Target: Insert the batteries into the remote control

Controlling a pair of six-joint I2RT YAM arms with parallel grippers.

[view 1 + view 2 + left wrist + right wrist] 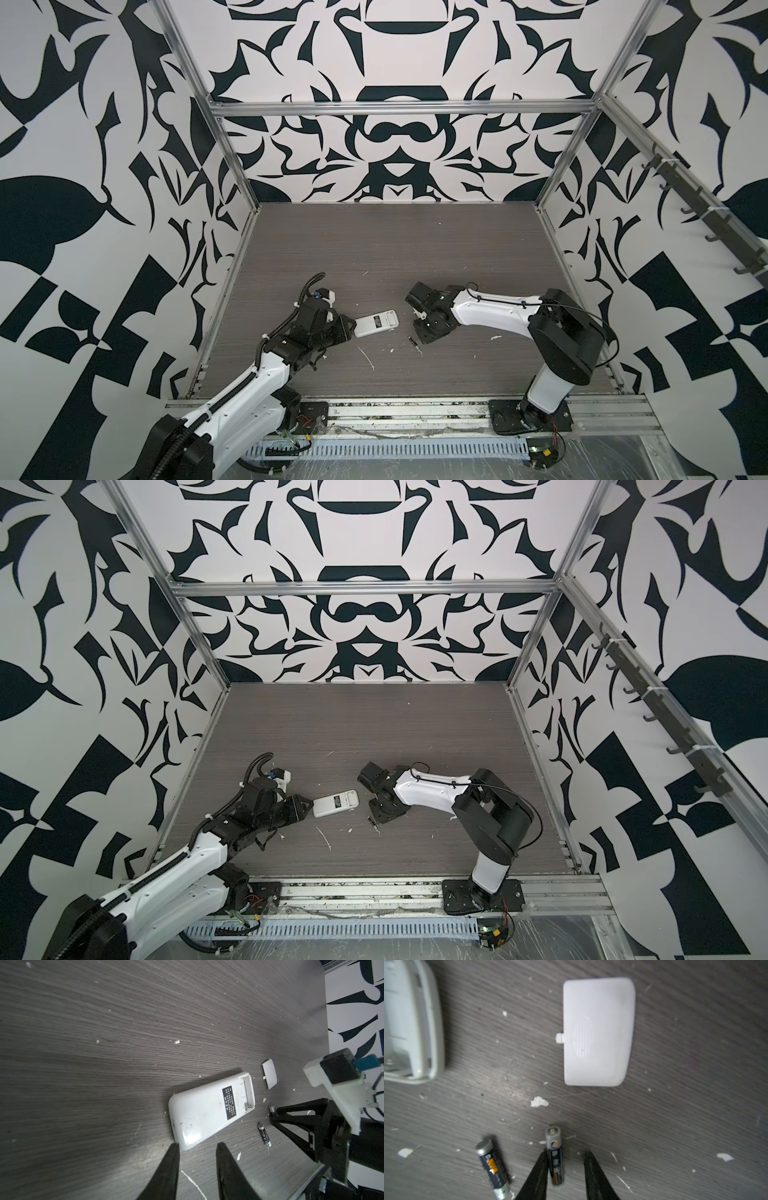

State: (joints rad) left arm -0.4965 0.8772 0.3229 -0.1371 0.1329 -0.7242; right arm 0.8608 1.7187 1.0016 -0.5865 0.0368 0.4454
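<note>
My right gripper is touching the battery with a finger, and the battery (554, 1164) lies off-centre against it. The battery (555, 1151) is already between the open fingers, so I should close them on it before I lift.
The remote control (376, 324) (336, 803) lies back up on the table, black label showing, with its battery bay (247, 1093) open and nothing in it. My left gripper (198, 1145) (352, 327) is open at the remote's closed end, one fingertip (175, 1146) just at its corner. Two batteries lie past the open end. One battery (555, 1159) (272, 1110) rests on the table between the fingers of my open right gripper (566, 1153) (417, 338), against one finger with a gap to the other. The second battery (492, 1169) (264, 1134) lies loose beside it.
A small loose white cover plate (598, 1030) (269, 1073) lies flat on the table near the remote's open end. White flecks and scraps (539, 1102) litter the dark wood tabletop (395, 249). Patterned walls and a metal frame enclose the table.
</note>
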